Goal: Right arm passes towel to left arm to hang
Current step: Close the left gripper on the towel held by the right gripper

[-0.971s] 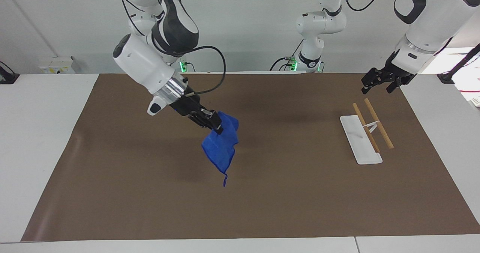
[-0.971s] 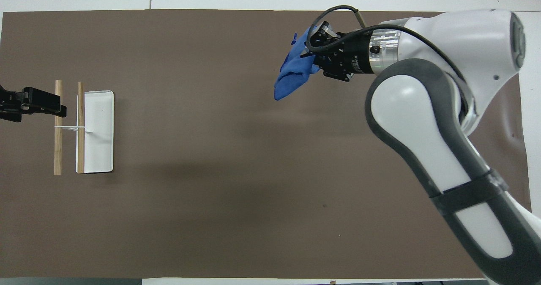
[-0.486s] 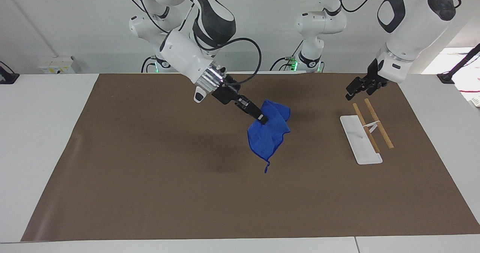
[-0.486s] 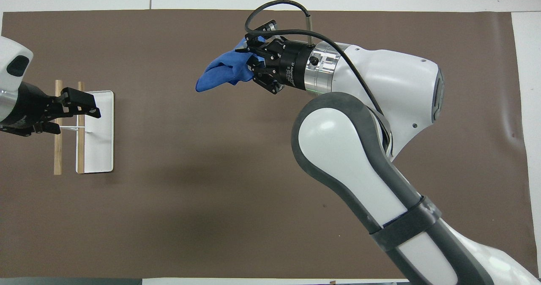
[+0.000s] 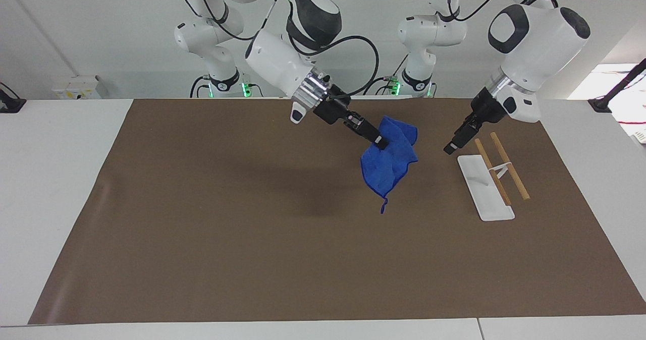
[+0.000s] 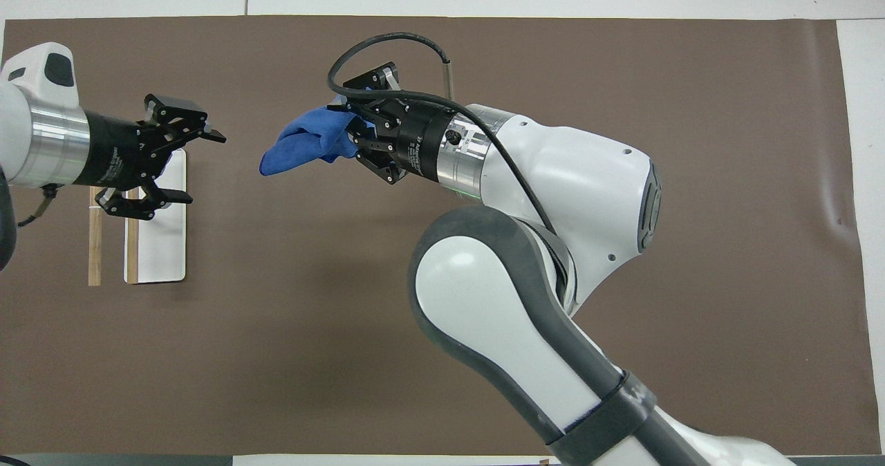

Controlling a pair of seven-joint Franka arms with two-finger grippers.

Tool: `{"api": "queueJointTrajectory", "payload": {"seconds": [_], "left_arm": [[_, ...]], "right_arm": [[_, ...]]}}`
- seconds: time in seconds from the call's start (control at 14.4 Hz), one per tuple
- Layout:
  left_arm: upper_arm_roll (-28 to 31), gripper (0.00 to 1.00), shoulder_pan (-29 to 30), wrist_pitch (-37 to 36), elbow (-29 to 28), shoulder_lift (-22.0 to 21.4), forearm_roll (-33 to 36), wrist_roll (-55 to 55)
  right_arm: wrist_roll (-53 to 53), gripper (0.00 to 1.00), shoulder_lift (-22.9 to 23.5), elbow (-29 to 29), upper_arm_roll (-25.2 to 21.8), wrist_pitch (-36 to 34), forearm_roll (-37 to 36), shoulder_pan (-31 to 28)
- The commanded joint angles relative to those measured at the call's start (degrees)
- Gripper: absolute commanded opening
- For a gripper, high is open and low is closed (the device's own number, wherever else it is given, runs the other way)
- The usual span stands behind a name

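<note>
My right gripper is holding the towel (image 5: 392, 153) short of the rack, and the towel's corded corner (image 5: 384, 195) is free. My left gripper should take that corner before my right gripper opens.
My right gripper (image 5: 379, 142) (image 6: 354, 131) is shut on the bright blue towel (image 5: 389, 164) (image 6: 304, 146) and holds it in the air over the brown mat. The towel hangs down bunched, with its short blue cord (image 5: 383, 207) at the lowest corner. My left gripper (image 5: 449, 149) (image 6: 192, 169) is open and empty, raised over the mat beside the rack, pointing toward the towel with a gap between them. The rack is a white base (image 5: 483, 187) (image 6: 162, 245) with two wooden rails (image 5: 509, 166) (image 6: 95, 238).
A brown mat (image 5: 252, 239) (image 6: 311, 355) covers most of the white table. The rack stands toward the left arm's end. Two white arm bases stand at the robots' edge of the table.
My right arm has carried the towel toward the left arm's end of the table. My left gripper has come down and toward the towel, now past the rack's base.
</note>
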Motion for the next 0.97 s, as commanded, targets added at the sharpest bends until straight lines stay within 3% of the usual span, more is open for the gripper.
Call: {"api": "queueJointTrajectory", "payload": {"seconds": [0.0, 0.14, 0.49, 0.83, 0.9], "left_arm": [[0.5, 1.0, -2.0, 3.3, -0.6, 2.5, -7.2, -11.7], [0.5, 1.0, -1.7, 5.2, -0.6, 3.6, -13.1, -17.7], [0.4, 1.0, -5.3, 15.0, -2.8, 5.3, -18.8, -25.3], [0.4, 1.0, -6.9, 15.9, -2.6, 5.5, -21.3, -24.8], [0.4, 0.92, -6.9, 15.9, -2.5, 5.5, -21.3, -24.7]], "right_arm": [[0.9, 0.0, 0.6, 1.2, -0.1, 1.8, 1.2, 0.5], [0.9, 0.0, 0.6, 1.2, -0.1, 2.2, 1.2, 1.2], [0.8, 0.0, 0.6, 1.2, -0.1, 2.1, 1.2, 0.9], [0.8, 0.0, 0.7, 0.9, -0.1, 2.1, 1.2, 1.0], [0.7, 0.0, 0.7, 0.8, -0.1, 2.2, 1.2, 1.0]]}}
